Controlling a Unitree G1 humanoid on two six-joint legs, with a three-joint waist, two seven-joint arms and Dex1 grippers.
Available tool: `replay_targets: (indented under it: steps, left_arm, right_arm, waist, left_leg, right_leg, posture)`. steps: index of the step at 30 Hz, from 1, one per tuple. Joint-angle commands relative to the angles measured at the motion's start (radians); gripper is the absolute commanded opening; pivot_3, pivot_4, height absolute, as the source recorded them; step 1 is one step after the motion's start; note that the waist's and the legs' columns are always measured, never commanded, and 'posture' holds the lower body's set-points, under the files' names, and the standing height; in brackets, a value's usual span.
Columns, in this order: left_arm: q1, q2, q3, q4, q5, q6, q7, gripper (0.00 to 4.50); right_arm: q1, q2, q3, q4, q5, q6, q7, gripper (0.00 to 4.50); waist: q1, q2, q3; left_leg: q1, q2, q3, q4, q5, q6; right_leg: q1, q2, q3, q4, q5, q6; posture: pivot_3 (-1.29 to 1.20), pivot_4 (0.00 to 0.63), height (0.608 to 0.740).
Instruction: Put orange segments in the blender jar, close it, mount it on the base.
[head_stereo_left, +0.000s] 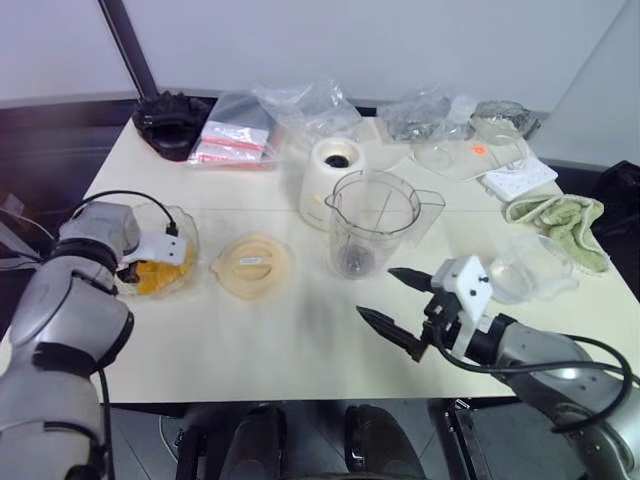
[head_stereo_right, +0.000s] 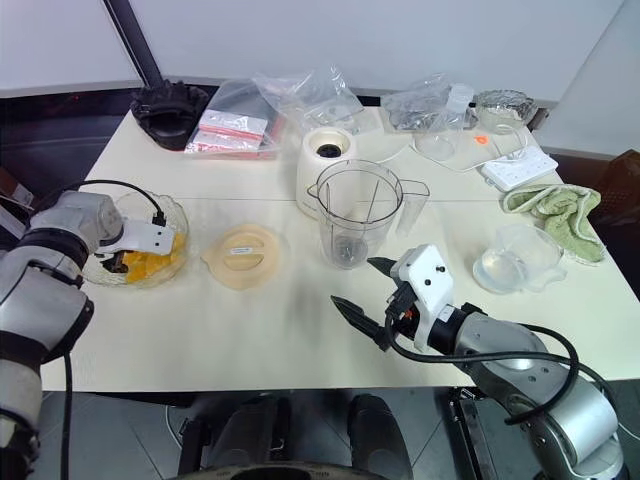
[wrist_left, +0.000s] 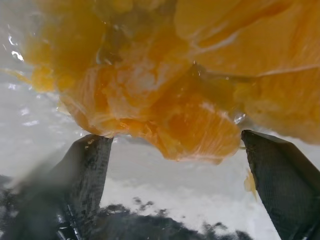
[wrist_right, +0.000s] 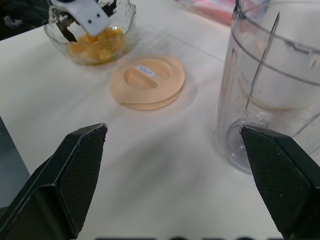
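The orange segment (wrist_left: 197, 127) will give way between my left gripper's fingers when I close them, because the ragged, wet pulp (wrist_left: 142, 82) looks soft and loose.
The orange segments (head_stereo_left: 152, 278) lie piled in a scalloped glass bowl (head_stereo_left: 186, 226) at the table's left. My left gripper (wrist_left: 172, 140) reaches down into that bowl, open, its fingers (wrist_left: 90, 165) standing on either side of one glossy segment (wrist_left: 190, 130). The clear blender jar (head_stereo_left: 372, 225) stands upright and without its lid at mid-table, with the cream-white base (head_stereo_left: 330, 170) just behind it. A flat pale orange lid (head_stereo_left: 252, 265) lies between bowl and jar. My right gripper (head_stereo_left: 376, 292) hovers open and holding nothing above the table in front of the jar (wrist_right: 270, 85).
A small clear container (head_stereo_left: 535, 268) sits right of the jar, a green towel (head_stereo_left: 560, 215) and white power strip (head_stereo_left: 520, 178) behind it. Plastic bags (head_stereo_left: 240, 130) and a black object (head_stereo_left: 172, 122) line the back edge.
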Motion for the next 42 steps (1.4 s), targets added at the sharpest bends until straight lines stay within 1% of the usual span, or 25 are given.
replay_targets:
  steps: [1, 4, 11, 15, 19, 21, 24, 27, 31, 35, 39, 42]
  left_arm:
    - [0.032, -0.011, 0.023, 0.008, -0.017, 0.007, 0.015, 2.04]
    - [0.035, -0.01, 0.033, 0.007, -0.017, 0.014, 0.028, 0.6]
    - [0.032, -0.011, 0.048, 0.005, -0.017, 0.018, 0.051, 0.6]
    - [-0.02, 0.0, 0.062, -0.004, -0.025, 0.02, 0.076, 0.6]
    - [-0.096, 0.014, 0.109, -0.028, -0.069, 0.01, 0.067, 0.6]
    - [-0.125, 0.022, 0.146, -0.046, -0.105, -0.002, 0.034, 0.6]
    - [-0.137, 0.046, 0.184, -0.078, -0.147, -0.022, -0.04, 0.6]
    - [-0.12, 0.081, 0.207, -0.122, -0.179, -0.031, -0.104, 0.6]
    - [-0.061, 0.155, 0.243, -0.194, -0.225, -0.027, -0.186, 0.6]
    - [0.034, 0.218, 0.353, -0.258, -0.35, 0.058, -0.276, 0.6]
    - [0.157, 0.243, 0.512, -0.39, -0.547, 0.166, -0.396, 0.6]
    - [0.237, 0.257, 0.632, -0.479, -0.691, 0.246, -0.455, 0.6]
  right_arm:
    - [-0.009, 0.0, -0.002, -0.037, -0.005, -0.017, -0.005, 4.5]
    - [-0.016, 0.001, -0.002, -0.034, -0.008, -0.018, -0.008, 4.5]
    - [-0.034, 0.006, 0.009, -0.018, -0.018, -0.024, -0.004, 4.5]
    - [-0.042, 0.014, 0.022, -0.009, -0.031, -0.031, 0.0, 4.5]
    - [-0.044, 0.018, 0.035, 0.002, -0.045, -0.042, 0.001, 4.5]
    - [-0.046, 0.021, 0.042, 0.008, -0.051, -0.049, 0.003, 4.5]
    - [-0.049, 0.023, 0.049, 0.019, -0.059, -0.058, 0.011, 4.5]
    - [-0.052, 0.025, 0.052, 0.031, -0.067, -0.067, 0.023, 4.5]
    - [-0.056, 0.022, 0.056, 0.053, -0.077, -0.082, 0.041, 4.5]
    - [-0.067, 0.012, 0.024, 0.089, -0.086, -0.102, 0.064, 4.5]
    - [-0.071, 0.004, 0.006, 0.115, -0.099, -0.119, 0.084, 4.5]
    - [-0.069, 0.005, 0.006, 0.117, -0.105, -0.123, 0.091, 4.5]
  waist:
    - [0.001, 0.004, -0.003]
    - [0.002, 0.005, -0.003]
    - [0.002, 0.005, -0.003]
    - [0.002, 0.005, -0.003]
    - [0.003, 0.0, 0.0]
    - [0.003, -0.001, 0.0]
    - [0.001, -0.001, 0.0]
    - [-0.005, -0.001, 0.0]
    - [-0.012, -0.001, 0.0]
    - [-0.019, -0.001, 0.0]
    - [-0.017, -0.001, 0.0]
    - [-0.017, -0.001, 0.0]
  left_leg:
    - [0.0, 0.0, 0.0, 0.0, 0.0, 0.0]
    - [0.0, 0.0, -0.001, 0.0, 0.001, 0.001]
    - [-0.001, 0.0, -0.001, 0.004, 0.001, 0.001]
    - [-0.002, 0.001, -0.001, 0.008, 0.001, 0.002]
    - [-0.007, 0.002, -0.002, 0.013, 0.001, 0.002]
    - [-0.01, 0.002, -0.003, 0.015, 0.001, 0.002]
    - [-0.011, 0.001, -0.002, 0.014, 0.0, 0.004]
    - [-0.012, 0.001, -0.001, 0.014, 0.0, 0.005]
    - [-0.012, 0.002, -0.001, 0.014, 0.0, 0.005]
    - [-0.012, 0.003, -0.001, 0.014, 0.0, 0.005]
    - [-0.012, 0.003, -0.002, 0.014, 0.0, 0.005]
    - [-0.012, 0.003, -0.002, 0.014, 0.0, 0.005]
  right_leg:
    - [0.0, 0.0, 0.0, 0.0, 0.0, 0.0]
    - [0.0, 0.0, 0.0, 0.001, 0.0, 0.0]
    - [0.001, 0.0, 0.0, 0.001, 0.0, 0.0]
    - [0.002, 0.0, 0.0, 0.001, 0.0, -0.001]
    - [0.0, 0.0, 0.0, 0.001, 0.0, -0.002]
    - [-0.002, 0.0, -0.001, 0.0, 0.001, -0.002]
    - [-0.003, 0.0, -0.001, -0.001, 0.002, -0.001]
    - [-0.004, 0.0, -0.001, -0.001, 0.003, 0.001]
    - [-0.005, 0.001, -0.001, -0.001, 0.003, 0.001]
    - [-0.004, 0.001, -0.001, -0.001, 0.002, 0.0]
    - [-0.004, 0.0, -0.001, 0.0, 0.002, -0.001]
    - [-0.004, 0.0, -0.001, 0.0, 0.002, -0.001]
  posture:
    - [0.0, 0.15, 0.74]
    - [0.0, 0.15, 0.74]
    - [0.0, 0.15, 0.74]
    - [0.0, 0.15, 0.74]
    - [0.0, 0.15, 0.74]
    - [0.0, 0.15, 0.74]
    - [0.0, 0.15, 0.74]
    - [0.0, 0.15, 0.74]
    - [0.0, 0.15, 0.74]
    - [0.0, 0.15, 0.74]
    - [0.0, 0.15, 0.74]
    - [0.0, 0.15, 0.74]
